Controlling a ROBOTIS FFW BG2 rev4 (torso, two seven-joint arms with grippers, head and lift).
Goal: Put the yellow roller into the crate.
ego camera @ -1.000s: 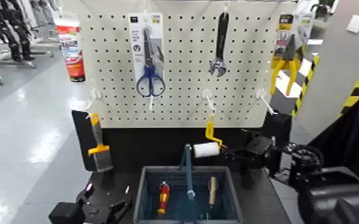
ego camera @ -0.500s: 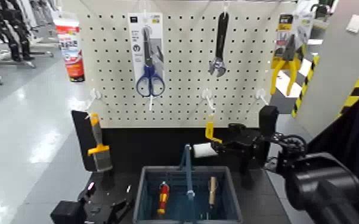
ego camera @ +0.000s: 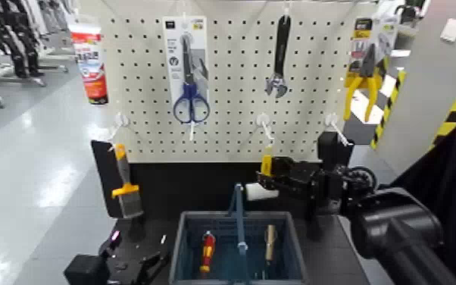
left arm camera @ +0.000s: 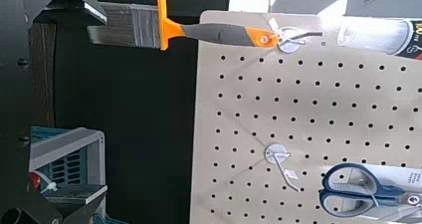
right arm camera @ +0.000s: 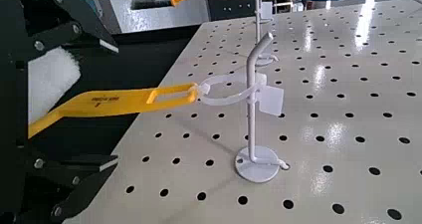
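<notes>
The white loop (right arm camera: 227, 97) goes through the yellow roller's handle end (right arm camera: 189, 93), so it will slip off the hook and follow along when I pull the roller.
The yellow roller (ego camera: 260, 192) hangs by its yellow handle (right arm camera: 109, 102) from a pegboard hook (right arm camera: 257, 105), just above the crate's far right side. Its white sleeve (right arm camera: 48, 81) points left. My right gripper (ego camera: 272, 179) is open, with one finger on each side of the roller; I cannot tell if they touch it. The blue-grey crate (ego camera: 182, 250) stands below on the black table, its blue handle bar (ego camera: 238, 216) upright. My left gripper (ego camera: 142, 267) waits open and empty, low at the crate's left.
On the pegboard hang blue scissors (ego camera: 191, 102), a black wrench (ego camera: 279, 57), yellow pliers (ego camera: 363, 76) and a yellow-and-grey flat brush (ego camera: 125, 189). The crate holds a red screwdriver (ego camera: 207, 252) and a wooden-handled tool (ego camera: 270, 242). The brush also shows in the left wrist view (left arm camera: 189, 30).
My right gripper has moved left along the pegboard, from beside the roller to around it. The roller, the crate and the left arm have not moved.
</notes>
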